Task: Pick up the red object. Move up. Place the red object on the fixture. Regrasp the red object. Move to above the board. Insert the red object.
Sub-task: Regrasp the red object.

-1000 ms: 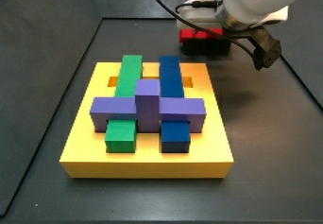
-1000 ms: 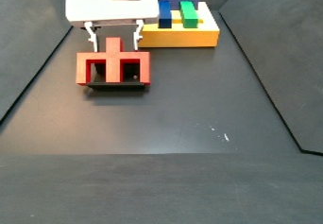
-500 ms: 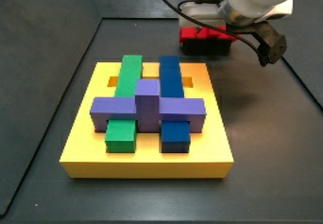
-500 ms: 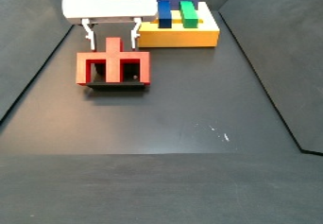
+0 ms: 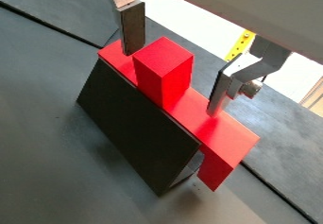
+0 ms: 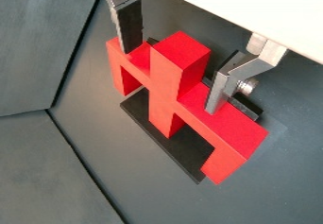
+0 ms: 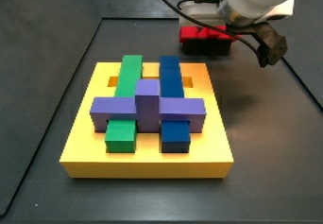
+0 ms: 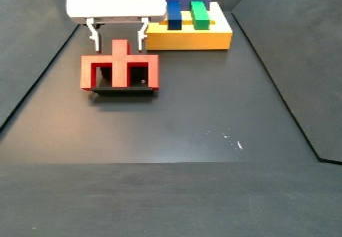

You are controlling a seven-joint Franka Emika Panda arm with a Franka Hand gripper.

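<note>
I expect the red object (image 7: 209, 35) to straddle both the green and blue blocks and sink its end legs in when I insert it, because there are slots (image 7: 187, 81) on either side of the blocks.
The red object (image 8: 120, 73) lies on the dark fixture (image 8: 123, 91), its raised stub pointing up. It shows again in a side view as the red object (image 7: 202, 35) on the fixture (image 7: 206, 48). My gripper (image 8: 116, 39) hangs just above it and is open. In both wrist views the red object (image 5: 217, 131) (image 6: 151, 100) has its stub between my fingers, with a gap on each side, so the gripper (image 5: 176, 72) (image 6: 173, 67) holds nothing. The fixture (image 5: 132, 124) (image 6: 190, 154) shows beneath the piece. The yellow board (image 7: 145, 159) (image 8: 187, 41) carries green, blue and purple blocks.
The black floor has raised edges all round. The board stands close beside the fixture. Cables trail from the arm above the fixture in a side view.
My gripper has risen a little above the red object, which stays at rest on the fixture. The fingers remain apart.
</note>
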